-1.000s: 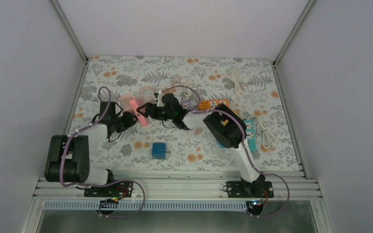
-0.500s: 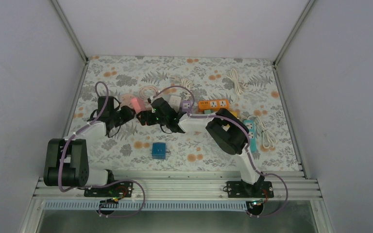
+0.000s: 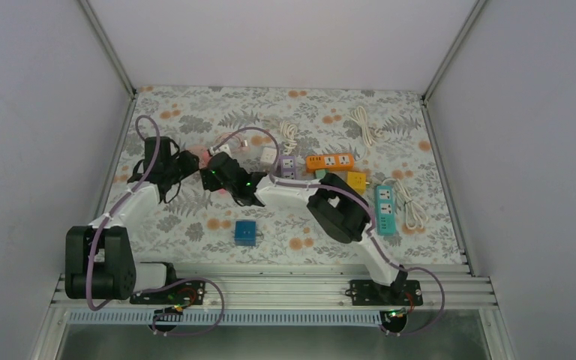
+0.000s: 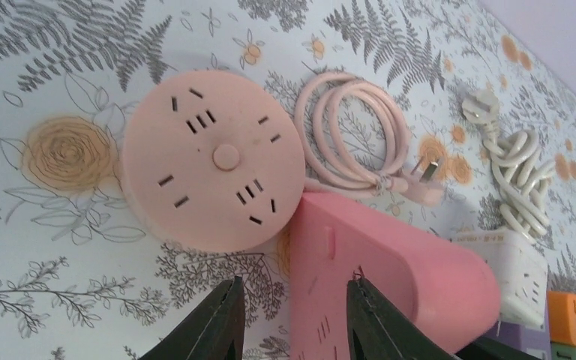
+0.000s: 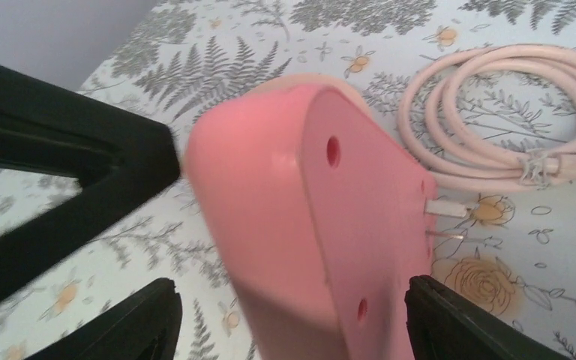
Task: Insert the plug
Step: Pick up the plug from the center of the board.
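The pink strip stands on edge with its prongs pointing past the socket hub. My right gripper should raise it clear and turn them down over the hub.
A round pale-pink socket hub lies flat on the floral mat. Its coiled cord ends in a pale-pink plug lying loose to the hub's right. A deeper pink power strip stands tilted on edge against the hub. My left gripper is open, one finger in front of the strip, the other over bare mat. My right gripper is open wide and straddles the strip, with a gap at its left finger. Two plug prongs poke out behind the strip. Both grippers meet at the mat's far left.
A white adapter and a white cable bundle lie just right of the strip. Farther right are a purple adapter, an orange strip, a yellow cube and a teal strip. A blue box sits nearer the arms.
Both grippers have risen, the left one more, and the pink strip is still against the round hub.
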`<action>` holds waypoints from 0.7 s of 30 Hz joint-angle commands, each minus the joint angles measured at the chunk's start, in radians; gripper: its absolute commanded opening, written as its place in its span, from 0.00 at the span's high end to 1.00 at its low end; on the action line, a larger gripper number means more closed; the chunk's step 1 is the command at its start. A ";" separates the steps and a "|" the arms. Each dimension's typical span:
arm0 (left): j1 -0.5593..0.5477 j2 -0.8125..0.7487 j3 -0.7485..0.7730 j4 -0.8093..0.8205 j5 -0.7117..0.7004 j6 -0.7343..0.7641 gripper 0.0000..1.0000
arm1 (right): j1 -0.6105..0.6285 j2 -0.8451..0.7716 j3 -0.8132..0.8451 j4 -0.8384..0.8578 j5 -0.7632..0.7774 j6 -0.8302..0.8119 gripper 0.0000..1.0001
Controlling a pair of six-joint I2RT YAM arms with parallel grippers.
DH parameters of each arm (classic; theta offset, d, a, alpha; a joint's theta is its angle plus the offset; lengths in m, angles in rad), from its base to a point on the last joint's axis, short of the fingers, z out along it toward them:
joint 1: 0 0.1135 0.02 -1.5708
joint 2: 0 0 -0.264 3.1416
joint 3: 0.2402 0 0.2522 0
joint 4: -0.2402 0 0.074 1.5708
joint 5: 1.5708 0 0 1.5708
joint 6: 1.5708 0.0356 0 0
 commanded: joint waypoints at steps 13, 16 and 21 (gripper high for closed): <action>0.053 0.066 0.216 -0.073 -0.114 -0.030 0.48 | 0.015 0.018 0.059 -0.077 0.296 0.036 0.77; 0.075 0.130 0.257 -0.062 -0.094 -0.015 0.43 | -0.005 -0.077 -0.028 -0.055 0.231 0.058 0.78; 0.104 0.281 0.307 -0.015 -0.030 0.053 0.35 | -0.101 -0.257 -0.223 -0.004 -0.071 0.143 0.78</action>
